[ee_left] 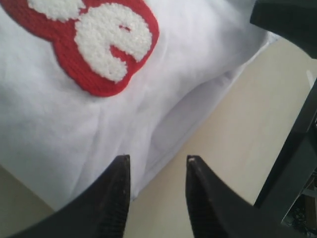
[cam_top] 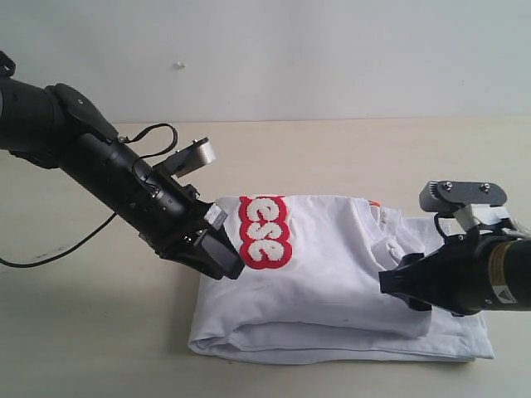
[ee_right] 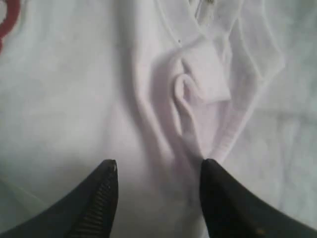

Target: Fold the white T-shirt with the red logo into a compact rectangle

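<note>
I should pull the T-shirt's top layer straight with my right gripper while my left gripper holds the T-shirt's near corner, because a puckered fold bunches up that layer near the T-shirt's collar.
The white T-shirt lies folded in layers on the table, collar end toward the right. Its red logo with white letters faces up at the folded shirt's left end, and shows again as the red logo in the left wrist view. My left gripper hovers at the shirt's left edge; my left gripper is open, with the shirt's edge and bare table between its fingers. My right gripper is over the shirt's right part; my right gripper stands open above a puckered ridge of cloth.
The beige table stretches around the shirt, with a pale wall behind. A black cable trails from the left arm across the table. A dark part of the other arm shows beyond the shirt in the left wrist view.
</note>
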You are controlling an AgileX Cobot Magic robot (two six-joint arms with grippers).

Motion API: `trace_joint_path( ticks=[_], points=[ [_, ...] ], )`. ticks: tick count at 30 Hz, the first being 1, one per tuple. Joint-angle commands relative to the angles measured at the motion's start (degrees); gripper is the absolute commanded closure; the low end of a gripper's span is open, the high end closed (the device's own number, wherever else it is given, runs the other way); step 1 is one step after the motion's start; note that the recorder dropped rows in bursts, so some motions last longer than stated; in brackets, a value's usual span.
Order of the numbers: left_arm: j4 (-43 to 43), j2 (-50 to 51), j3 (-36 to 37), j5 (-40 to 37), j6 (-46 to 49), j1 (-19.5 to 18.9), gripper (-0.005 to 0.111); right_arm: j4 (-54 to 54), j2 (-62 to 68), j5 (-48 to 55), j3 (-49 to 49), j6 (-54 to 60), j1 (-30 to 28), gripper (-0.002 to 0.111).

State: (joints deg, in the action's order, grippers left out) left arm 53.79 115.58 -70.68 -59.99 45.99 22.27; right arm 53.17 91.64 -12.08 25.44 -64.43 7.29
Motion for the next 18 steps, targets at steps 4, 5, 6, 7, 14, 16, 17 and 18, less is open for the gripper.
trace_joint_path(
  ticks=[4, 5, 6, 7, 14, 16, 17, 18],
  points=[
    [-0.77, -0.46, 0.08, -0.54, -0.34, 0.13, 0.069, -2.12, 3.01, 7.78, 3.01, -0.15, 0.07, 0.058],
    [-0.90, -0.46, 0.08, -0.32, -0.34, 0.13, 0.069, -2.23, 3.01, 7.24, 2.99, -0.15, 0.07, 0.058],
    [-0.90, -0.46, 0.08, -0.21, -0.34, 0.13, 0.069, -2.13, 3.01, 6.06, 2.99, -0.15, 0.07, 0.058],
    [-0.90, -0.46, 0.08, 0.05, -0.34, 0.13, 0.069, -2.12, 3.01, 5.08, 2.99, -0.15, 0.07, 0.058],
    [-0.90, -0.46, 0.08, 0.24, -0.34, 0.13, 0.069, -1.01, 4.03, 0.72, 2.99, -1.55, 0.07, 0.058],
    [-0.90, -0.46, 0.08, 0.24, -0.19, 0.13, 0.069, 0.46, 4.51, -0.28, 2.99, -1.67, 0.07, 0.058],
    [-0.90, -0.46, 0.08, 0.24, -0.19, 0.13, 0.069, 0.46, 4.77, -0.28, 2.99, -1.67, 0.07, 0.058],
    [-0.90, -0.46, 0.08, 0.24, -0.19, 0.13, 0.069, 0.46, 5.04, -0.28, 2.99, -1.67, 0.07, 0.058]
  ],
)
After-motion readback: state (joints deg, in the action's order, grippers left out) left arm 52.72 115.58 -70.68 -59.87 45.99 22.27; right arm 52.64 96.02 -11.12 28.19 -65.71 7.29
